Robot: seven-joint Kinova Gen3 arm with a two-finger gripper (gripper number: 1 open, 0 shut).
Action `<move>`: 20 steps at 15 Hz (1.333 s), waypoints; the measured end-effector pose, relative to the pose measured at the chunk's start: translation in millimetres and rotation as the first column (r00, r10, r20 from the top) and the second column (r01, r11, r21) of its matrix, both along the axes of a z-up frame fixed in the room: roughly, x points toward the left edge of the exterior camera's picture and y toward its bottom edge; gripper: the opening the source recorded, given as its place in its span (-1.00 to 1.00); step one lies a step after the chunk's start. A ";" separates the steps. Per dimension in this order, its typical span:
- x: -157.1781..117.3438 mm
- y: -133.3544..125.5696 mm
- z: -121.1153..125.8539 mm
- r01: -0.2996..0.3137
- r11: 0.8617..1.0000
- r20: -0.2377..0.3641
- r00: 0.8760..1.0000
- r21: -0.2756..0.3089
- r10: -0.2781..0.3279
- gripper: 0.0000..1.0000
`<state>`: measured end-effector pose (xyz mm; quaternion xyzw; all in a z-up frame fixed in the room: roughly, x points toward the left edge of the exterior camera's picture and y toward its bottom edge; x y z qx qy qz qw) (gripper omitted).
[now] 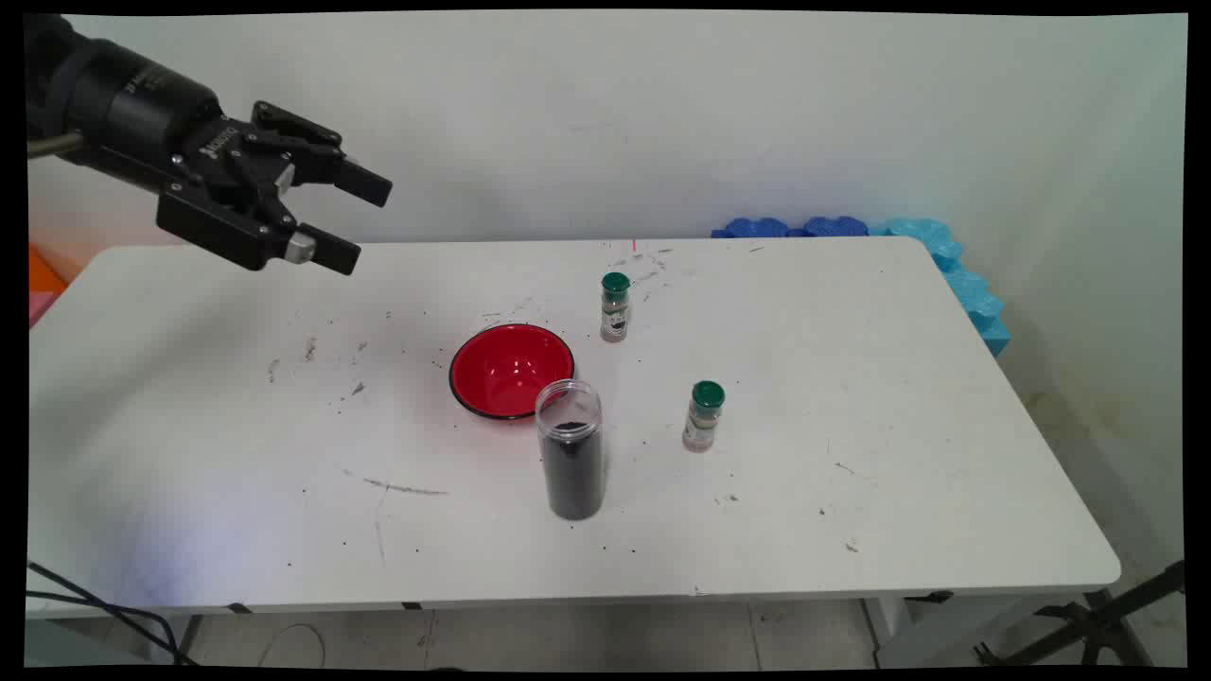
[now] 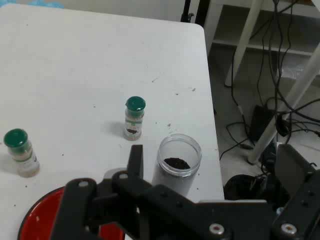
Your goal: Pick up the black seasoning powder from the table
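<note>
I expect the grains to pour out in a thick stream when I tip the jar, because the jar's wide opening is open above loose dark grains.
My gripper hangs open and holds nothing, high over the white table's back left part. A red bowl sits near the table's middle. Just in front of it, to its right, stands a clear lidless jar with dark grains in its lower part. Two small spice bottles with green caps stand upright: one behind the bowl to its right, the other to the right of the jar. In the hand view the jar shows between the fingers, with both bottles and the bowl's rim.
Blue foam pieces line the table's back right corner by the wall. An orange object lies past the left edge. Black cables and white table legs stand on the floor beyond the table's edge in the hand view.
</note>
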<state>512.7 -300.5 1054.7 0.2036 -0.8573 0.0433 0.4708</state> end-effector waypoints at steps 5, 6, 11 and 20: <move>7.3 -3.7 -7.2 -0.005 1.000 -0.008 1.000 0.005 0.005 1.00; 8.7 -4.3 -9.2 -0.010 1.000 -0.010 1.000 0.006 0.011 1.00; 10.0 2.7 -33.1 -0.065 0.998 -0.019 0.998 0.022 0.065 1.00; -7.6 31.7 -104.2 -0.121 0.991 0.004 0.993 0.059 0.121 1.00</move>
